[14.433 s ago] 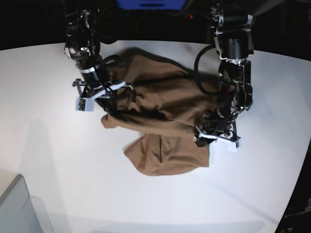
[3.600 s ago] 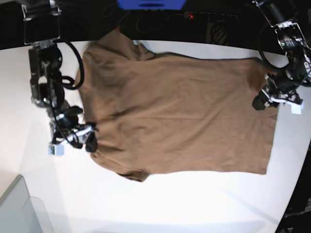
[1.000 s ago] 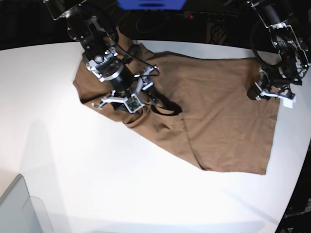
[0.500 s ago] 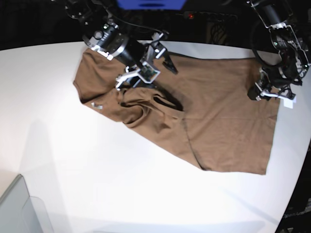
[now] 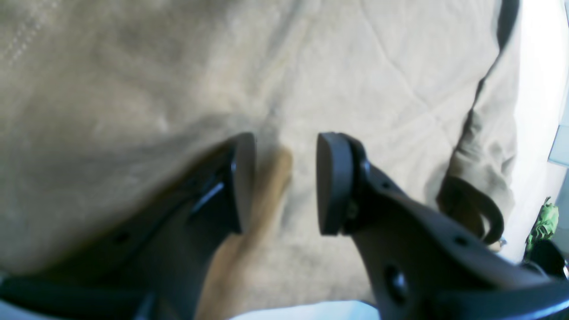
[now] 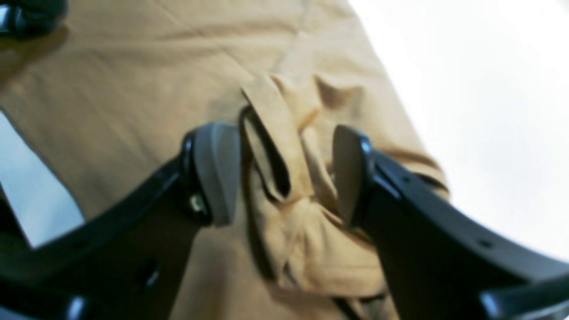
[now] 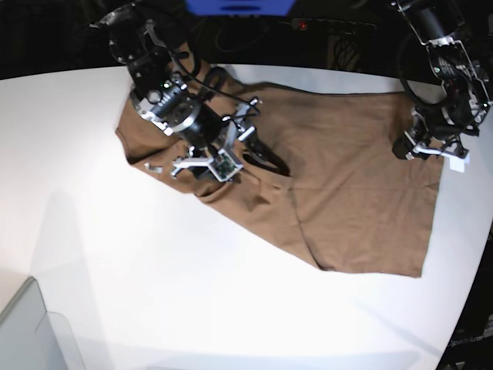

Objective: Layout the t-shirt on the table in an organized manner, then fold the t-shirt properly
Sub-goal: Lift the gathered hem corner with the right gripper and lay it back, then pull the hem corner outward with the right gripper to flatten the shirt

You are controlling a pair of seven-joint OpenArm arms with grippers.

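Note:
The sleeve [image 7: 279, 181] is folded back over the body of the t-shirt, so next my right gripper grabs the sleeve's cuff and pulls it outward, away from my base, before folding.
The tan-brown t-shirt [image 7: 347, 177] lies spread on the white table [image 7: 154, 293], its left part folded over toward the middle with a rumpled sleeve. My right gripper [image 7: 227, 150] hovers over that rumpled part. In the right wrist view it [image 6: 284, 175] is open, and a bunched fold of the t-shirt [image 6: 284, 146] shows between its fingers [image 6: 218, 173]. My left gripper [image 7: 430, 153] rests at the shirt's right edge. The left wrist view shows it [image 5: 286, 182] with jaws apart, above flat t-shirt cloth [image 5: 355, 66] with a small ridge.
A grey translucent bin [image 7: 31, 331] stands at the table's front left corner. A blue object [image 7: 239, 6] sits behind the table's far edge. The table's curved rim runs down the right side close to the left arm.
My right gripper rose toward the back of the shirt half a second ago and has come back down over the folded sleeve. The left gripper and the shirt's right side moved to the right before that.

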